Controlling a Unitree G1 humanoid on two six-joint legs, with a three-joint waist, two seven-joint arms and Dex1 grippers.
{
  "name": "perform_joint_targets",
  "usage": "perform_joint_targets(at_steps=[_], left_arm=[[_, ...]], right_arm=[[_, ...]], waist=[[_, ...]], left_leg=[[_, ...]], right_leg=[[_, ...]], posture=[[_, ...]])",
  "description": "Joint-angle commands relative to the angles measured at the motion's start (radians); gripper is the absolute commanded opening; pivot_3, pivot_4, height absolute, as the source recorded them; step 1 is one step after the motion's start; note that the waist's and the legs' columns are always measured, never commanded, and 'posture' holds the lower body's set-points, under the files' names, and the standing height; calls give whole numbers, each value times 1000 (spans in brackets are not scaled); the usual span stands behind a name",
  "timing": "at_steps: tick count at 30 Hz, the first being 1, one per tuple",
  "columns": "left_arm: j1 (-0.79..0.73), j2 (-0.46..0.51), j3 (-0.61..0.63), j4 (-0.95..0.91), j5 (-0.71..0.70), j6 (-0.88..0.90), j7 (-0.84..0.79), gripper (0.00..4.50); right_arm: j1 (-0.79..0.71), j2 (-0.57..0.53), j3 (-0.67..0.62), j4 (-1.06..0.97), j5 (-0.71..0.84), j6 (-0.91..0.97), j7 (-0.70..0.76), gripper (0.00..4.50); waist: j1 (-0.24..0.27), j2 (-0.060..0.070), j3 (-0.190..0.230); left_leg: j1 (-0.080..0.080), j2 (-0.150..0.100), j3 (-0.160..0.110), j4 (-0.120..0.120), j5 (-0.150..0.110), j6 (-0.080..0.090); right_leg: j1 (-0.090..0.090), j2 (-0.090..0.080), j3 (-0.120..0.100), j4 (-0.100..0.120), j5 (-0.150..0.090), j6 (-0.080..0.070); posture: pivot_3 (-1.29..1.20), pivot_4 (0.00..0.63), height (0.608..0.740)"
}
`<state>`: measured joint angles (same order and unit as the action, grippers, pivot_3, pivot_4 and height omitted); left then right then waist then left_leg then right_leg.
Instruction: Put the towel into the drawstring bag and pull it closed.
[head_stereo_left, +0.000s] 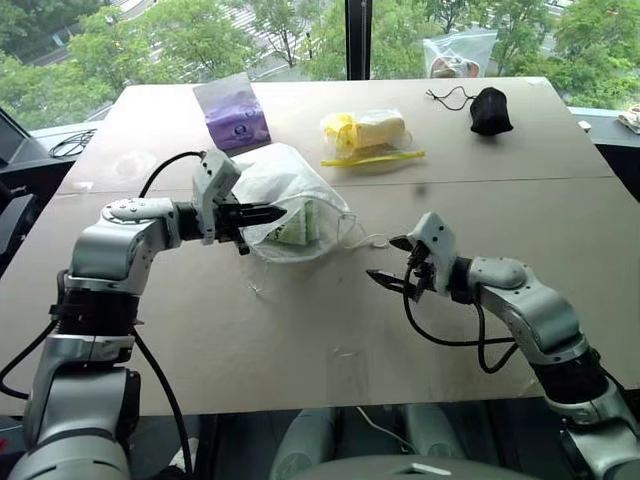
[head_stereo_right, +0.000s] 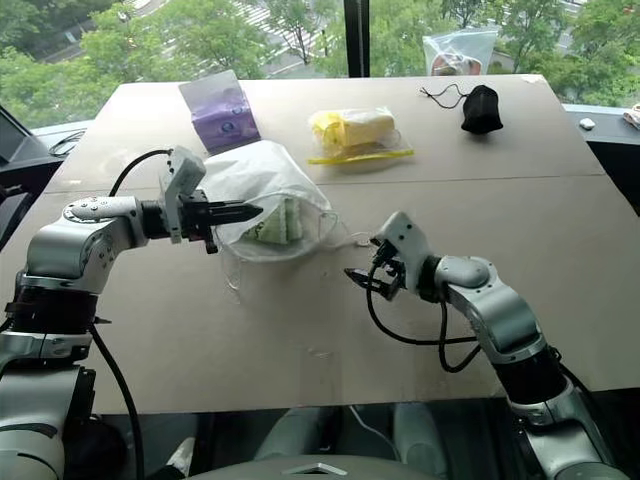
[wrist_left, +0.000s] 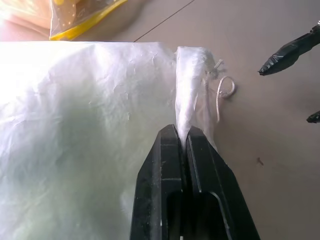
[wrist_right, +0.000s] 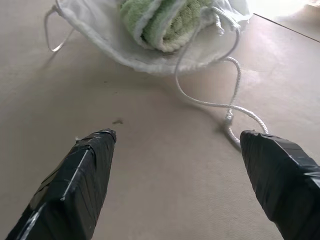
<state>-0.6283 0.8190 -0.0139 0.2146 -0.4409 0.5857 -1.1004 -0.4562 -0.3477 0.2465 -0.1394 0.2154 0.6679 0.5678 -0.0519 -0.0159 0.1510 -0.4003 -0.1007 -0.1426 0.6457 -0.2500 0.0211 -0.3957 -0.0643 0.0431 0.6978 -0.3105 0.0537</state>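
I expect the light-green towel (head_stereo_left: 297, 226) to drop to the bottom of the bag when I lift the cords, because the towel lies loose by the bag's opening (head_stereo_left: 288, 256).
The white drawstring bag (head_stereo_left: 280, 185) lies in the middle of the table with its mouth facing my right arm. The light-green towel (wrist_right: 160, 22) sits inside it, its rolled edge showing in the opening. My left gripper (head_stereo_left: 270, 214) is shut on a fold of the bag's fabric by the mouth, seen close up in the left wrist view (wrist_left: 181, 131). A white cord (wrist_right: 210, 102) trails from the mouth across the table. My right gripper (head_stereo_left: 388, 260) stands open just above the table, with the cord's looped end lying beside one fingertip (wrist_right: 260, 145).
At the back of the table lie a purple packet (head_stereo_left: 233, 112), a yellow item in clear plastic (head_stereo_left: 368, 132) and a small black corded pouch (head_stereo_left: 490, 110). A clear plastic bag (head_stereo_left: 455, 55) sits at the far edge by the window.
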Motion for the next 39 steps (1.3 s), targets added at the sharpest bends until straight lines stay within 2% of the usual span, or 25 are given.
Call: perform_joint_targets(at_steps=[1,6,7,10,11,16,18,19,22,24,26,27,28,30,34,38,39], left_arm=[[-37,6,-1,17,44,-58,-19,0],[-24,4,7,13,101,-117,10,0],[-13,-5,28,3,92,-126,20,0],[16,-10,65,-24,78,-123,40,0],[26,-10,73,-31,79,-125,49,0],[87,-11,108,-75,77,-147,80,0],[108,-9,128,-100,58,-126,89,0],[115,6,141,-111,6,-61,48,0],[108,15,261,-107,-137,99,45,856],[118,30,333,-66,-169,148,78,1696],[154,45,401,3,-175,168,109,2874],[189,55,422,26,-169,162,107,3231],[236,64,435,27,-165,162,97,3787],[329,73,441,-20,-167,167,77,4472],[507,18,378,-163,-129,113,94,4472],[539,-73,299,-223,-48,6,181,4472],[548,-81,258,-232,9,-63,193,4472]], right_arm=[[-113,102,40,223,-68,-116,-46,4238],[-223,138,136,542,-215,-317,-24,4238],[-231,140,131,567,-216,-333,-18,4014],[-234,145,94,582,-186,-349,11,2955],[-229,147,80,579,-172,-345,24,2389],[-196,165,47,567,-136,-320,52,107],[-190,167,45,565,-142,-322,52,13],[-187,169,40,561,-141,-321,51,13],[-177,177,17,529,-123,-302,53,0],[-160,177,9,482,-107,-289,66,0],[-127,184,-8,400,-63,-258,89,0],[-106,186,-15,350,-38,-236,102,0],[-84,185,-22,295,-13,-207,109,0],[-50,183,-31,211,9,-165,103,0],[3,180,-42,92,31,-102,72,0],[33,168,-37,47,29,-72,57,0],[38,164,-37,34,32,-64,55,0]], waist=[[-1,0,0],[-13,-1,0],[-15,-1,0],[-16,-1,-1],[-16,-1,-1],[-14,-1,-1],[-13,-1,-1],[-13,-1,-1],[-14,-1,-1],[-16,-1,-1],[-17,-1,-1],[-19,0,-1],[-21,0,-1],[-24,0,0],[-11,0,0],[12,0,-1],[19,0,-1]], left_leg=[[0,0,0,0,0,0],[-1,-1,0,1,0,0],[-1,-1,0,1,0,0],[0,-1,-1,2,0,0],[1,-1,-1,3,0,0],[1,-1,-2,4,0,0],[1,-1,-2,4,0,0],[1,-1,-2,4,0,0],[1,-1,-2,3,0,0],[1,-1,-2,3,0,0],[1,-1,-2,3,0,0],[1,-1,-2,3,0,0],[1,-1,-2,3,0,0],[2,-1,-2,1,0,0],[1,-1,-5,1,0,0],[1,-1,-4,1,0,0],[1,-1,-4,1,0,-1]], right_leg=[[0,0,0,0,0,0],[0,-2,-2,-1,0,0],[0,-2,-2,-2,0,0],[2,-1,-2,0,0,0],[2,-1,-2,1,0,0],[2,-1,-2,2,0,0],[3,-1,-2,1,0,0],[3,-1,-2,1,0,0],[2,-1,-2,1,0,0],[2,-1,-2,1,0,0],[2,-1,-2,1,0,0],[2,-1,-2,1,0,0],[2,-1,-2,1,0,0],[0,0,0,0,0,0],[0,1,1,0,1,-1],[0,0,1,0,1,-1],[1,0,1,0,1,-1]], posture=[[0,150,740],[0,150,740],[0,150,740],[0,150,740],[0,150,740],[0,150,740],[0,150,740],[0,150,740],[0,150,740],[0,150,740],[0,150,740],[0,150,740],[0,150,740],[0,150,740],[0,150,740],[0,150,740],[0,150,740]])
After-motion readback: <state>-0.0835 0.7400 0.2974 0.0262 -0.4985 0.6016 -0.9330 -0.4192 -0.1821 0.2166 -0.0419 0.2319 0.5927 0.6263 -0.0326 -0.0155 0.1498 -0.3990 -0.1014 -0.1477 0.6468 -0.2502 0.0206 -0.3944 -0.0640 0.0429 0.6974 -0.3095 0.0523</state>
